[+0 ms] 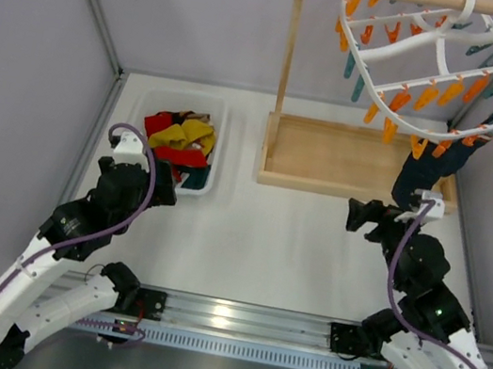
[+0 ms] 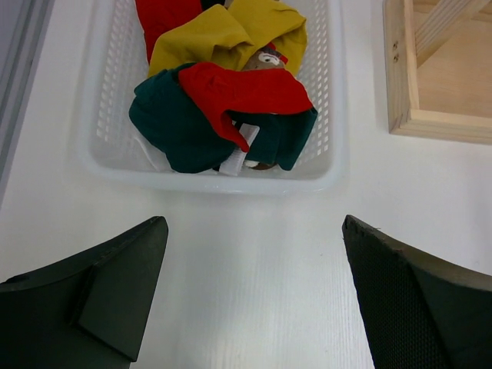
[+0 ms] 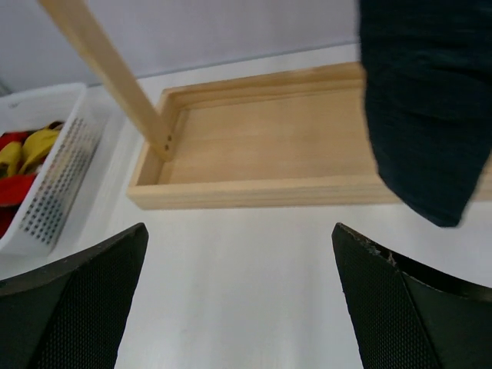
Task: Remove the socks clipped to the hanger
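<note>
My gripper should expect another sock still clipped behind the navy sock (image 1: 414, 181) when it pulls the navy sock away, since a separate dark lobe (image 1: 459, 157) shows there.
The white hanger (image 1: 437, 80) with orange and teal clips hangs from the wooden rod at the top right. Two dark navy socks (image 1: 423, 173) still hang clipped at its lower right edge; one also shows in the right wrist view (image 3: 419, 108) at the upper right. Red, yellow and teal socks (image 2: 223, 92) lie in the white basket (image 1: 150, 105). My left gripper (image 2: 254, 296) is open and empty over the table just in front of the basket. My right gripper (image 3: 238, 296) is open and empty, in front of the wooden tray, below and left of the navy socks.
The wooden stand has an upright post (image 1: 289, 49) and a tray base (image 1: 328, 156) at the back middle. Grey walls enclose the table on the left, back and right. The basket's rim (image 2: 207, 181) is close ahead of the left fingers.
</note>
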Robot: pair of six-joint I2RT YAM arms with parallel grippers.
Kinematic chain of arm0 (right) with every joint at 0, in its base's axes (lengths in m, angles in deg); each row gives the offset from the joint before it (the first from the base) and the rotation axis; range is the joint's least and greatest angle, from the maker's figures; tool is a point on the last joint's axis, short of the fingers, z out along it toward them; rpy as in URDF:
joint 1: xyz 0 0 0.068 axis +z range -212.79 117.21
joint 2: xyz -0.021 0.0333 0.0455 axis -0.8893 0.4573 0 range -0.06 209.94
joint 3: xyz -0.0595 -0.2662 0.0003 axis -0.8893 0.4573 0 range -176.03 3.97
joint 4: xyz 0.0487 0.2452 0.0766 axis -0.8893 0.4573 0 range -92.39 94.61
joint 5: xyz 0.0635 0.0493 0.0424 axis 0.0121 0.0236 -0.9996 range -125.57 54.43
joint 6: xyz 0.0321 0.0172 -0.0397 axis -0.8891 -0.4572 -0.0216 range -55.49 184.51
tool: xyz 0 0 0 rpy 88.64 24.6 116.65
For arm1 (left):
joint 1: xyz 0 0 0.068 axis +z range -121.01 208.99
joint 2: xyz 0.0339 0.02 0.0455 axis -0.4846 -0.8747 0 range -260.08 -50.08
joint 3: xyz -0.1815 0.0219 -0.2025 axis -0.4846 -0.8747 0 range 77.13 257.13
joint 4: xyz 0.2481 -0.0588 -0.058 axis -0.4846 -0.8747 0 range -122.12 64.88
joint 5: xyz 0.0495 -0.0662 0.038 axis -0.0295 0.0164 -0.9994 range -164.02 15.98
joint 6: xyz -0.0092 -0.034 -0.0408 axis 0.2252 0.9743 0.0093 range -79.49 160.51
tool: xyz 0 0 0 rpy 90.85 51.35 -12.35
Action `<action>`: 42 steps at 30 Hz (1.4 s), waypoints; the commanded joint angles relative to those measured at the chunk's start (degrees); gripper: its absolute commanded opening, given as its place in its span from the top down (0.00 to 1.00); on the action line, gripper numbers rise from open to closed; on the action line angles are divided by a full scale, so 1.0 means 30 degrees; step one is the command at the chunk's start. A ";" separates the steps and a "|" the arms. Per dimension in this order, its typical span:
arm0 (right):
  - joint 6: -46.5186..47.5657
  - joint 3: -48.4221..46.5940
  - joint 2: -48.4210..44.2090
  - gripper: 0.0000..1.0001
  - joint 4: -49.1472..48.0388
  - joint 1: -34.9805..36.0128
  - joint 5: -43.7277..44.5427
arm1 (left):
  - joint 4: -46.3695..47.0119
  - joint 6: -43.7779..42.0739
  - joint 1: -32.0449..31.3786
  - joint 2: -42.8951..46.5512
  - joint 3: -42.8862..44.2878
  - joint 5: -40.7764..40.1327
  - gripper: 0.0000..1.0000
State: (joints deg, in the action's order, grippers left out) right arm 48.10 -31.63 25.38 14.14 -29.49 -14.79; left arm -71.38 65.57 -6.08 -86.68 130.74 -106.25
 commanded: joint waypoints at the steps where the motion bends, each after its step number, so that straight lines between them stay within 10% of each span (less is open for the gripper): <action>1: -0.1766 -0.0352 -0.1208 0.00 0.3802 -0.0435 0.5897 | 0.1006 -0.0384 0.0000 -0.0047 -0.0114 0.0635 0.01; 13: -0.0075 0.0000 0.0043 0.01 0.0793 -0.1250 1.0186 | 0.1064 -0.0560 -0.0029 0.0100 -0.0202 0.1601 0.01; 25: 0.2830 0.0496 0.4587 0.00 -0.4129 -1.0681 -0.2875 | 0.1240 -0.0765 -0.0585 0.0305 -0.0378 0.2100 0.01; 33: 0.4355 0.1086 0.6344 0.02 -0.8733 -1.3002 -0.7852 | 0.1270 -0.0853 -0.0673 -0.0045 -0.0407 0.2364 0.01; 42: 0.3097 0.2660 0.7052 0.63 -1.2158 -1.3473 -1.2930 | 0.1299 -0.0853 -0.0703 -0.0163 -0.0436 0.2276 0.01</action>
State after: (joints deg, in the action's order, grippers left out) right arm 59.01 -25.86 47.89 -12.92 -69.12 -46.09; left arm -70.46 63.86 -7.94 -87.01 129.93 -99.47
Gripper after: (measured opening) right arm 0.417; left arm 0.990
